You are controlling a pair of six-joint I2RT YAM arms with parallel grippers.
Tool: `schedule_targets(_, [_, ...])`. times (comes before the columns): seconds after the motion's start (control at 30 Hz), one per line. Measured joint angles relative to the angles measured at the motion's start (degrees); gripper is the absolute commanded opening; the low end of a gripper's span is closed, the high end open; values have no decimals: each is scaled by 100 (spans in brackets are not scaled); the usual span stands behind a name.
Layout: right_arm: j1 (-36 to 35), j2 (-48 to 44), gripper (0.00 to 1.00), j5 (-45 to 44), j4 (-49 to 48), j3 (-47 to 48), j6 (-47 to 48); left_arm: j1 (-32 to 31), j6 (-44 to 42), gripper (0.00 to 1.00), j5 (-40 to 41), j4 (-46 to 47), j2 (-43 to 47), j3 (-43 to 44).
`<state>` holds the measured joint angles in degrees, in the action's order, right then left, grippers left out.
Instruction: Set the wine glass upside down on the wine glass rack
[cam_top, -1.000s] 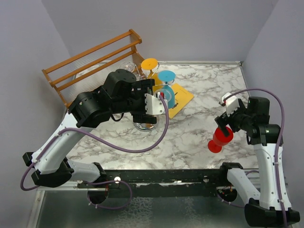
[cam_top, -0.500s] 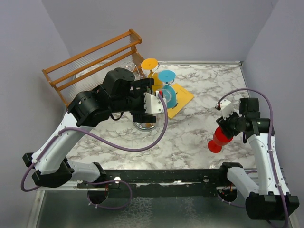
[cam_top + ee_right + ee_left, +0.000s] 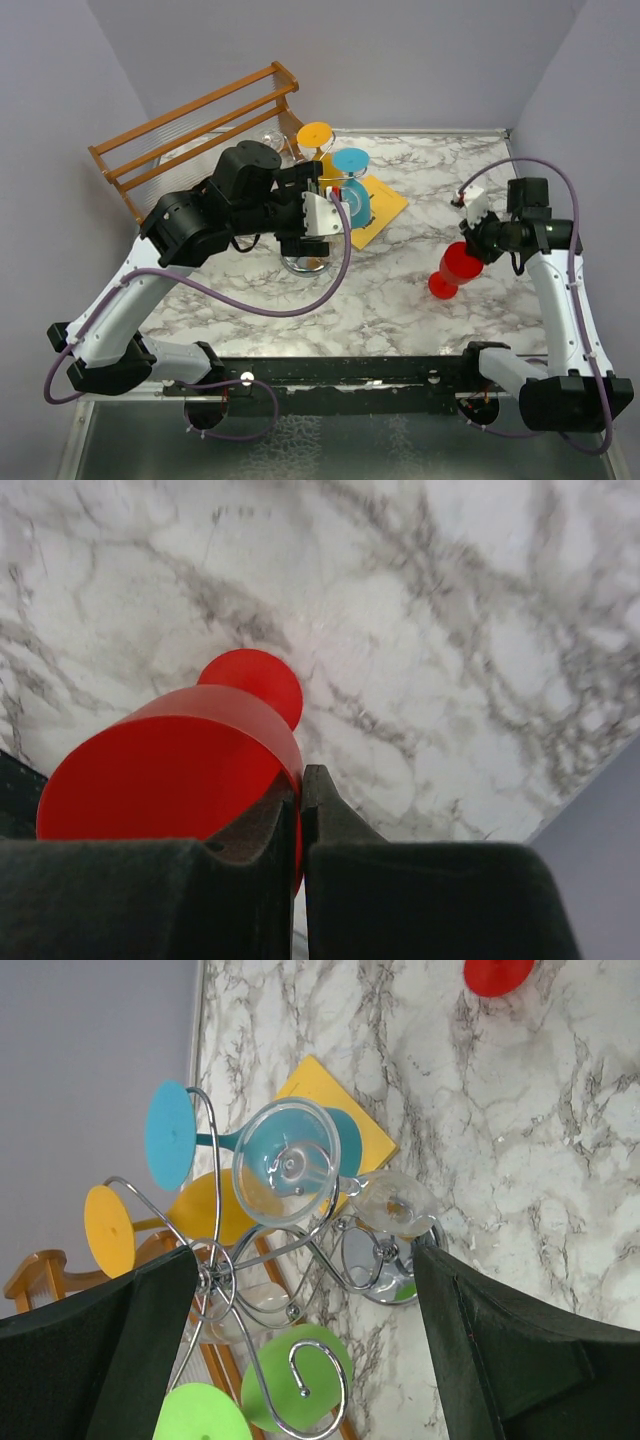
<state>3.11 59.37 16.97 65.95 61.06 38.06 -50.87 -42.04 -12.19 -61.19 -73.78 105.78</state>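
Note:
The red wine glass is held by its rim (image 3: 474, 262) in my right gripper, far from the rack, so my left gripper should grab the glass's foot (image 3: 442, 287) before hanging it.
The red wine glass (image 3: 455, 270) is upright at the right of the marble table, its foot (image 3: 252, 683) pointing away from my right wrist. My right gripper (image 3: 478, 246) is shut on the glass's rim (image 3: 170, 770), one finger inside the bowl and one outside. The chrome wine glass rack (image 3: 305, 262) stands at centre left, with blue, yellow, green and clear glasses hanging from it upside down. My left gripper (image 3: 305, 1255) hovers just above the rack (image 3: 215, 1280), open, with nothing between its fingers.
A slatted wooden shelf rack (image 3: 190, 130) leans in the back left corner. A yellow sheet (image 3: 385, 205) lies on the table behind the chrome rack. Grey walls close in the left, back and right sides.
My right gripper has closed on the red glass's rim, shifting it slightly left and away from the table's near edge. The left arm has barely moved.

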Motion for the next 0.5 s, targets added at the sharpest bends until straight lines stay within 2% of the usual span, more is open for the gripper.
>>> schedule_targets(0.27, [0, 675, 1, 885, -376, 2120, -186, 435, 691, 83, -243, 380, 0, 356])
schedule_targets(0.5, [0, 1139, 1, 1073, -1261, 3456, -1064, 1150, 2188, 83, -564, 1300, -66, 841])
